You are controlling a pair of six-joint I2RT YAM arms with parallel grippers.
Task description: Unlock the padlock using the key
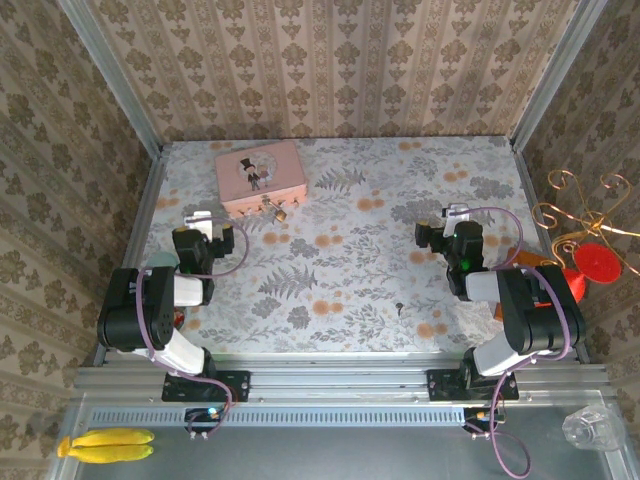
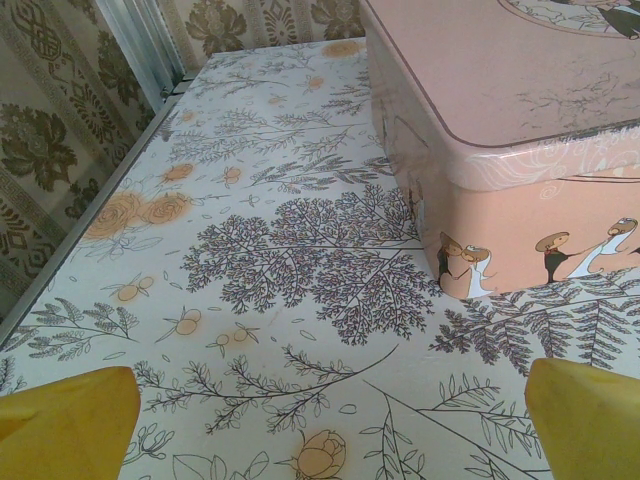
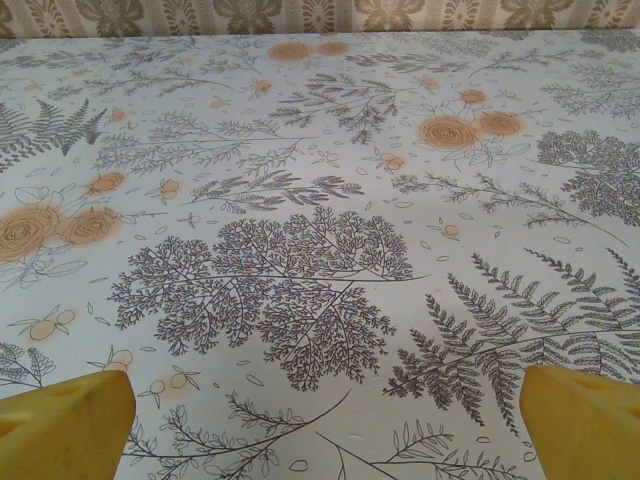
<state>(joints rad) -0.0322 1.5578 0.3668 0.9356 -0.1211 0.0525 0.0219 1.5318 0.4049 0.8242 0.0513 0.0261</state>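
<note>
I should back off my left gripper, which points past the pink tin's near corner (image 2: 462, 285), wide of the padlock (image 1: 280, 214), and turn it to face the padlock.
The tiny brass padlock (image 1: 280, 212) hangs from the clasp on the front of the pink tin (image 1: 258, 172), near the middle of that side. The key (image 1: 401, 308) is a thin dark sliver lying near the table's front, right of centre. My left gripper (image 1: 203, 222) is open, close to the tin's near left corner and left of the padlock. In the left wrist view the tin (image 2: 520, 150) fills the upper right, and the yellow fingertips (image 2: 60, 425) stand wide apart over bare table. My right gripper (image 1: 452, 222) is open at the right, well behind the key. Its yellow fingertips (image 3: 585, 420) hold nothing.
Patterned walls and metal posts close in the table on three sides. A gold wire stand with a red disc (image 1: 590, 255) stands outside the right edge. Bananas (image 1: 105, 443) and a clear plastic cup (image 1: 592, 430) lie on the grey surface in front of the near rail and the arm bases.
</note>
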